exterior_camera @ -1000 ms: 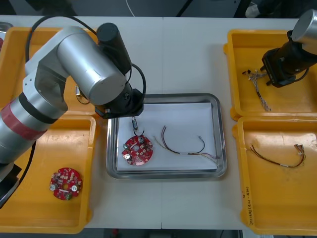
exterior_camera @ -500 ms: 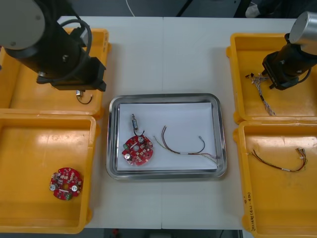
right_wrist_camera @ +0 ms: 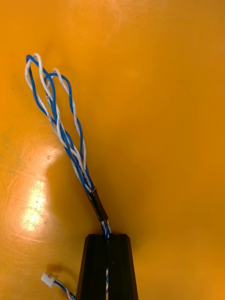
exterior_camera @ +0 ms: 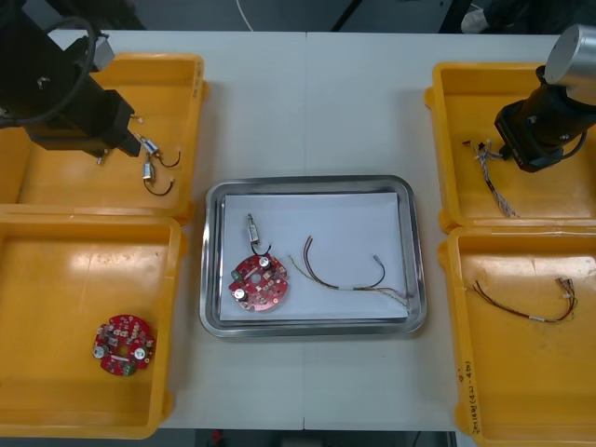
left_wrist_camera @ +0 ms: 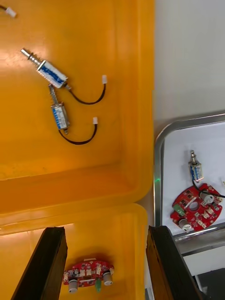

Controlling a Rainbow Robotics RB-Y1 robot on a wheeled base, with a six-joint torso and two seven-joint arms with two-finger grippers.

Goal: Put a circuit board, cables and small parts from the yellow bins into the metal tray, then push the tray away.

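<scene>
The neighbouring black wires lie in smooth arcs, so I expect the black wire of the small metal part to keep its curve and stick out when I carry the part.
My right gripper is shut on the end of a twisted blue and white cable lying on the floor of the far right yellow bin. My left gripper stands open and holds nothing. It hangs over the left bins, short of two small metal parts in the far left bin. The metal tray, white inside, holds a round red circuit board, a small metal part and a thin cable.
A second red circuit board lies in the near left yellow bin. A red and yellow cable lies in the near right bin. Bare table lies beyond the tray's far rim.
My left arm has drawn back from the tray to the far left bin, leaving the small metal part in the tray. My right gripper has closed on the blue and white cable.
</scene>
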